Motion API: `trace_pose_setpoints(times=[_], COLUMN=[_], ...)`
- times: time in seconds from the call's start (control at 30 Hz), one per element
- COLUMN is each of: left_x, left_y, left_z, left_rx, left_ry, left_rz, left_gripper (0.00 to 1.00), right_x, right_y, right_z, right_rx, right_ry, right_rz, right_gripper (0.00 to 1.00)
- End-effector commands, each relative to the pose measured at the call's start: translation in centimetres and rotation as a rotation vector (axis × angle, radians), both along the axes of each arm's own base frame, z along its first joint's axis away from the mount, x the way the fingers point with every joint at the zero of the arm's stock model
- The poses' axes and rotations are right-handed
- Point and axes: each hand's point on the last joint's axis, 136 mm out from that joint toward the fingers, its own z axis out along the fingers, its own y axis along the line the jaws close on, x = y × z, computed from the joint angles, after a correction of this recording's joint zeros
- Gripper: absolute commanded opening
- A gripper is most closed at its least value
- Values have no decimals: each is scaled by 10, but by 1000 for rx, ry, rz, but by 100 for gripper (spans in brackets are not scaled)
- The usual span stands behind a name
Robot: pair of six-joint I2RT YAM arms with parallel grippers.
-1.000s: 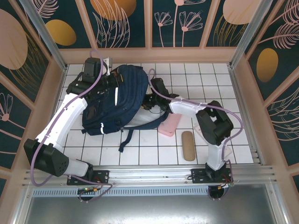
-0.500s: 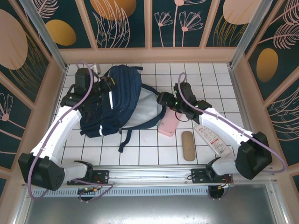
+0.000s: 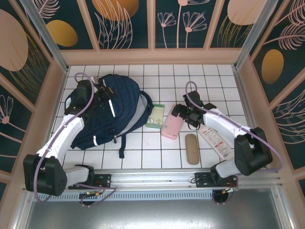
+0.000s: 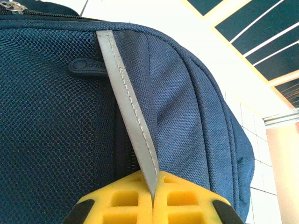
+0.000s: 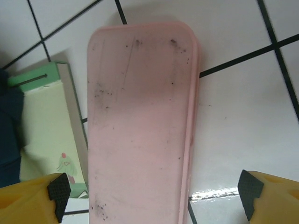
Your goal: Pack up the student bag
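The bag's edge (image 3: 148,111) and the pink pencil case are crowding the notebook (image 3: 155,117). My left gripper should leave the stripe and first help my right gripper take the notebook.
The student bag (image 3: 116,114), navy with white reflective stripes, lies on the left half of the tiled table. My left gripper (image 3: 102,97) sits at the bag's upper left, its yellow fingers (image 4: 117,203) shut on a grey reflective stripe (image 4: 126,93) of the bag (image 4: 56,116). My right gripper (image 3: 179,114) hangs open over the top end of a pink pencil case (image 3: 171,126). In the right wrist view the pink case (image 5: 140,126) lies between the spread fingertips (image 5: 58,191), apart from both. A pale green notebook (image 3: 155,116) lies between bag and case, also seen as the notebook (image 5: 44,126).
A brown oblong case (image 3: 191,149) lies near the front edge, right of centre. A white packet with red print (image 3: 214,138) lies under the right forearm. Wooden walls and metal posts (image 3: 248,43) enclose the table.
The left gripper has dragged the bag leftward and toward the near edge. The right gripper has left the bag and swung right over the pink case. The green notebook is now uncovered.
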Motion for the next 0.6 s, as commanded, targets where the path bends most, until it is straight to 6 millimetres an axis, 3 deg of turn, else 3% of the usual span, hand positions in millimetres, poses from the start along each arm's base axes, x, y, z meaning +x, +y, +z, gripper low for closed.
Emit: trace_pose_setpoints(times=[0.0, 0.2, 0.4, 0.47, 0.57], left_x=[7, 1, -12, -8, -2], left_y=[-1, 33, 82, 79, 72], left_z=[23, 37, 27, 39, 27], left_rx=[-31, 80, 202, 192, 184], left_ry=[-87, -113, -41, -65, -37], left_rz=[-5, 151, 398, 391, 357], left_gripper=[0, 0, 0, 0, 0], right_x=[5, 22, 38, 43, 51], right_y=[15, 28, 80, 95, 111], right_z=[-2, 1, 17, 13, 4], right_rx=[-14, -52, 55, 76, 97], right_ry=[40, 21, 2, 20, 42], right_rz=[-4, 23, 205, 236, 254], right_gripper=[93, 87, 81, 79, 79])
